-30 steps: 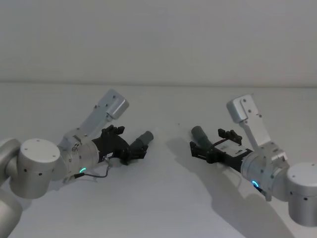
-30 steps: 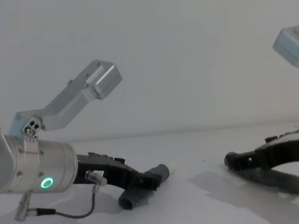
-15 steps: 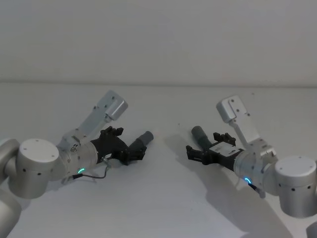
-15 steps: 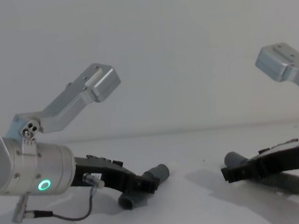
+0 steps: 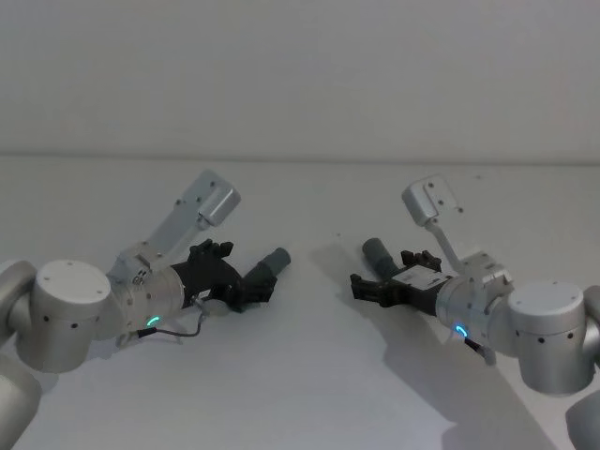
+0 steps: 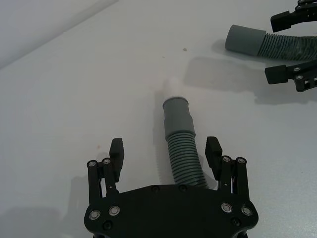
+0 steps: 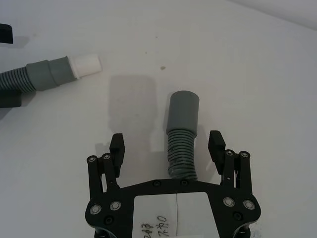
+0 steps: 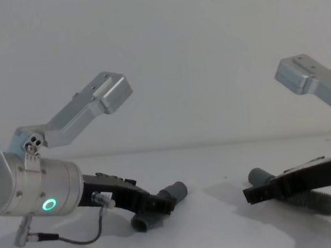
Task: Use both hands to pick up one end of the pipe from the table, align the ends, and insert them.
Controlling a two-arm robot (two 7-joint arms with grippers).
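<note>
I expect the wide dark cuff (image 8: pixel 259 176) to stay straight instead of drooping when I lift, because the ribs (image 7: pixel 182 136) meet it close to my right gripper's fingers.
Two grey corrugated pipe pieces lie on the white table (image 5: pixel 300 384). The short curved piece (image 6: pixel 184 153) ends in a smooth cuff with a white tip (image 6: pixel 171 85) and lies between the spread fingers of my left gripper (image 6: pixel 164 147), which is open and low over it; in the head view that gripper (image 5: pixel 246 287) sits behind the cuff (image 5: pixel 276 259). My right gripper (image 7: pixel 167 144) is open and straddles the longer ribbed piece (image 7: pixel 181 151) just behind its wide dark cuff (image 7: pixel 184 112). The two cuffs point toward each other with a gap between them.
Bare white table lies between the two cuffs and in front of both arms. A black cable (image 8: pixel 77 238) loops under the left wrist. The table's far edge meets a plain wall (image 5: pixel 300 84).
My right arm has shifted left and its gripper has come down over the ribbed piece. The left arm and both pipe pieces have hardly moved.
</note>
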